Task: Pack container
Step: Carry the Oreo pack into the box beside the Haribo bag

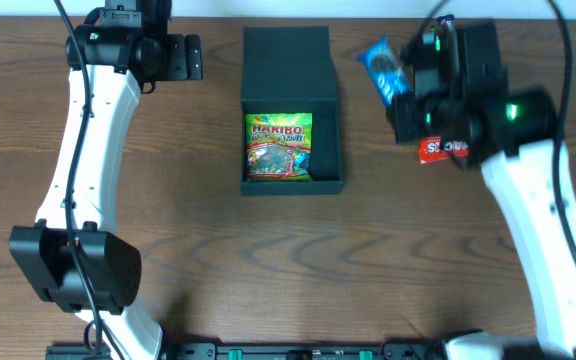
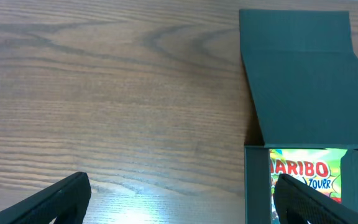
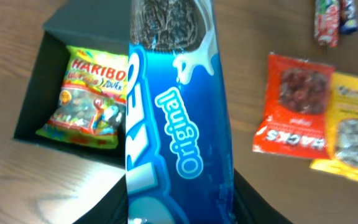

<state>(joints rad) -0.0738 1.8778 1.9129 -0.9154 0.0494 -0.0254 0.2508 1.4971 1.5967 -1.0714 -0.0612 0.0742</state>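
A free part of the box [image 1: 325, 142] is beside the green Haribo packet, so my right gripper should keep moving the blue Oreo packet in and release it there.
The container [image 1: 328, 140], a dark teal-black square box with its flap lid open toward the back, sits at the table's middle. A green Haribo packet [image 1: 279, 147] lies inside it; it also shows in the right wrist view [image 3: 86, 93] and the left wrist view [image 2: 303, 171]. My right gripper [image 1: 408, 85] is shut on a blue Oreo packet [image 3: 173, 118] and holds it in the air to the right of the box. My left gripper [image 2: 179, 199] is open and empty over bare table left of the box [image 2: 303, 74].
A red snack packet [image 3: 294, 109] and a yellow packet [image 3: 353, 124] lie on the table right of the box. Small candy rolls [image 3: 331, 15] lie farther off. The red packet shows partly under my right arm [image 1: 438, 150].
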